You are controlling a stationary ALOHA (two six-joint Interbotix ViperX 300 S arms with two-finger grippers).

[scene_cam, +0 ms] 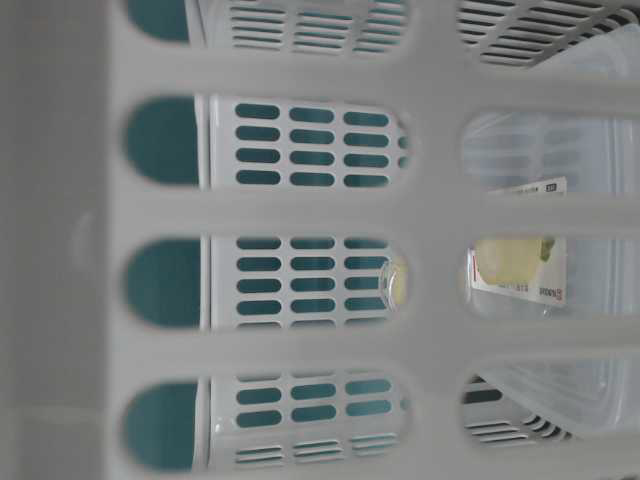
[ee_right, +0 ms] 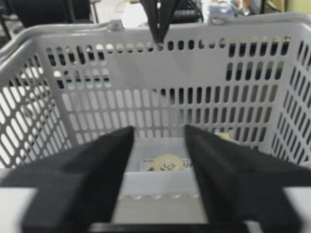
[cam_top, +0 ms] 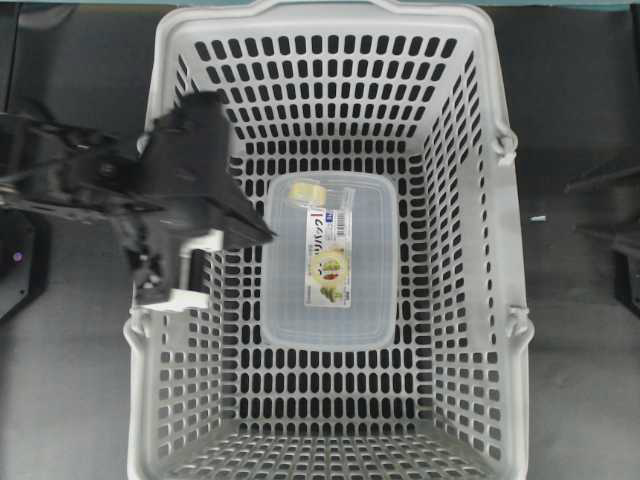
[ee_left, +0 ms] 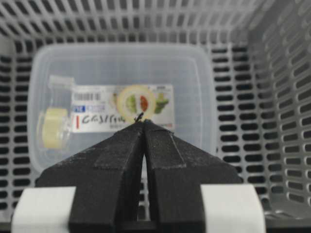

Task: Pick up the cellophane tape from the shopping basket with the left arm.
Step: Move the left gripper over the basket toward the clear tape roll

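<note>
The pale-yellow ring of cellophane tape lies over the label's print [cam_top: 329, 232], so the ring will come away from the clear container when I lift the ring.
The cellophane tape [cam_top: 312, 192] is a small pale-yellow roll in a clear wrapper. It lies within the outline of the clear container, at its far end in the overhead view. I cannot tell whether it rests on the lid or inside. In the left wrist view the tape [ee_left: 53, 127] is at the left. The light-grey shopping basket [cam_top: 470, 150] holds both. My left gripper [cam_top: 266, 234] is shut and empty, its tips [ee_left: 142, 122] over the container's label, apart from the tape. My right gripper [ee_right: 158, 131] is open and empty outside the basket wall [ee_right: 146, 73].
The large clear container [cam_top: 370, 290] with a white printed label [cam_top: 330, 262] fills the middle of the basket floor. The basket's tall slotted left wall is below the left gripper, and a handle hinge [cam_top: 503, 148] sits on the right rim. Dark table lies beyond [cam_top: 580, 90].
</note>
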